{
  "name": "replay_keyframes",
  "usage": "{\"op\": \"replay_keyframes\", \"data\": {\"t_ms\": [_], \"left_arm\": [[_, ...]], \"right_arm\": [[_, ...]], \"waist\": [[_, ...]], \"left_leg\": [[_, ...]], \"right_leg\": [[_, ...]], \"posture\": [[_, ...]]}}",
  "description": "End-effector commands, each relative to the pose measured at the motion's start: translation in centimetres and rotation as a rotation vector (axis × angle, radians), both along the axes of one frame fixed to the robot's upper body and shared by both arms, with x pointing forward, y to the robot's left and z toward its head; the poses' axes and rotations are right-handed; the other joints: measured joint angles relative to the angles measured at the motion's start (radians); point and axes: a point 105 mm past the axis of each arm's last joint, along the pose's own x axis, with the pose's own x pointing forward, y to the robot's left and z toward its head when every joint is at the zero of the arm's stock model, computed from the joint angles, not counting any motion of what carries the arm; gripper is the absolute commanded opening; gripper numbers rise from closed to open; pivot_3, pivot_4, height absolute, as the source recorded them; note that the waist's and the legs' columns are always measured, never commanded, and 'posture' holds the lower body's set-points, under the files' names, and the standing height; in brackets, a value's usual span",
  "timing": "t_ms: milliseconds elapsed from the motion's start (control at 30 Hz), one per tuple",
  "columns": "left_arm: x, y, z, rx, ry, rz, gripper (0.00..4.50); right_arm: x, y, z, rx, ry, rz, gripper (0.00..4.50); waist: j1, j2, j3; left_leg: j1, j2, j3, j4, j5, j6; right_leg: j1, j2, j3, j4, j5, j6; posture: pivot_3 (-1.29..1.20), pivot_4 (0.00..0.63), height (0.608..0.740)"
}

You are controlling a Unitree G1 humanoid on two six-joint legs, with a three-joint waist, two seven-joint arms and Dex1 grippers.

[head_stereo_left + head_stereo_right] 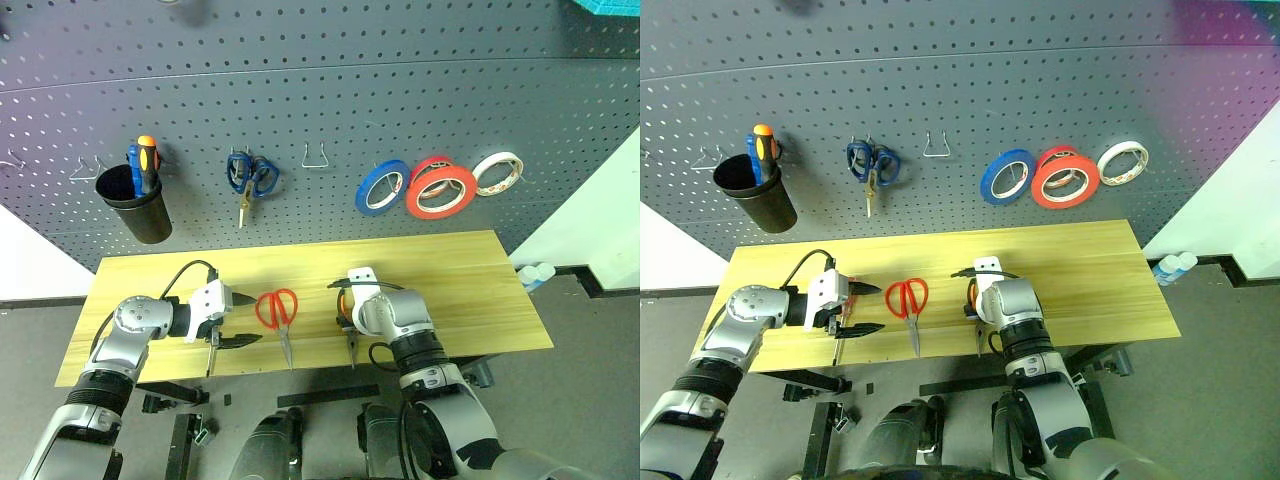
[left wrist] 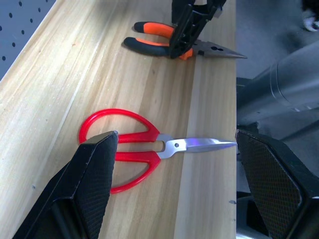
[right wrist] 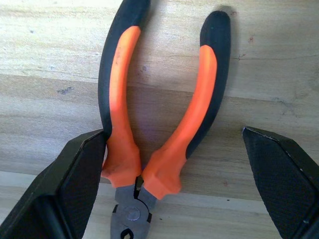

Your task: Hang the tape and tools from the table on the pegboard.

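Note:
The pliers' handles (image 3: pixel 167 164) spread wider than the pliers' jaws, so the orange-and-black pliers (image 3: pixel 139 181) will catch jaws-down in the empty hook when I lower them.
Red-handled scissors (image 1: pixel 278 308) lie flat on the light wood table (image 1: pixel 450 270), blades toward its front edge. My left gripper (image 1: pixel 250 320) hovers just to their left, open and pointing at them; the left wrist view has the scissors (image 2: pixel 124 147) between its spread fingers. Orange-and-black pliers (image 3: pixel 119 74) lie to the right of the scissors. My right gripper (image 3: pixel 173 134) points steeply down over them, open, with a finger on either side of the handles. The large red tape (image 1: pixel 441 192) hangs on the dark pegboard (image 1: pixel 330 90).
On the pegboard hang a blue roll (image 1: pixel 381 187), a smaller red roll behind the big one, a pale roll (image 1: pixel 497 173), blue-handled scissors (image 1: pixel 251 177), an empty hook (image 1: pixel 317 156), and a black cup (image 1: pixel 135 203) holding blue and orange screwdrivers.

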Motion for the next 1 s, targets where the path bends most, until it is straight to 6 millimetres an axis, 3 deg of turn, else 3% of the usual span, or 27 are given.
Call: {"op": "replay_keyframes", "data": {"t_ms": [33,67,167,367,667,767,1000], "left_arm": [[0.3,-0.1,0.6,0.000,-0.033,-0.006,3.96],[0.4,-0.1,0.7,-0.001,-0.034,-0.005,3.96],[0.4,-0.1,0.7,-0.002,-0.035,-0.004,3.96],[0.5,-0.1,0.7,-0.002,-0.036,-0.002,3.96],[0.5,0.0,0.7,-0.004,-0.042,0.005,3.96],[0.6,0.0,0.9,-0.013,-0.048,0.014,3.96],[0.6,0.6,0.8,-0.028,-0.049,0.056,3.96]], "right_arm": [[-0.4,1.4,-0.2,0.012,0.024,0.031,4.48],[-0.5,1.4,-0.2,0.013,0.029,0.030,4.48],[-0.5,1.5,-0.3,0.008,0.032,0.029,3.93],[-0.6,1.5,-0.4,0.014,0.046,0.022,2.14],[0.0,1.4,0.8,0.038,-0.004,0.013,2.12],[0.4,1.8,2.4,0.089,-0.089,0.066,2.12],[0.0,2.2,8.8,0.186,-0.350,0.345,2.12]], "waist": [[0.000,0.000,0.000],[0.000,0.000,0.000],[0.000,0.000,0.000],[-0.003,0.000,0.000],[-0.001,0.000,0.000],[-0.001,0.000,0.000],[0.000,0.000,0.000]], "left_leg": [[0.000,0.000,0.000,0.000,0.000,0.000],[0.000,0.000,0.000,0.000,0.000,0.000],[0.000,0.000,0.000,0.000,0.000,0.000],[0.000,0.000,0.000,0.000,0.000,0.000],[0.000,0.000,0.000,0.000,0.000,0.000],[-0.001,0.000,0.000,0.000,0.000,0.000],[-0.006,0.000,0.000,0.000,0.000,0.000]], "right_leg": [[0.000,0.000,0.000,0.000,0.000,0.000],[0.000,0.000,0.000,0.000,0.000,0.000],[0.000,0.000,0.000,0.000,0.000,0.000],[0.000,0.001,0.000,0.000,0.000,0.000],[0.000,0.001,0.000,0.000,0.000,0.000],[-0.001,0.001,0.000,0.000,0.000,0.000],[-0.006,0.001,-0.001,0.001,0.000,0.000]], "posture": [[-0.13,0.179,0.733],[-0.13,0.179,0.733],[-0.13,0.178,0.733],[-0.13,0.176,0.733],[-0.13,0.173,0.733],[-0.13,0.173,0.733],[-0.14,0.177,0.733]]}}
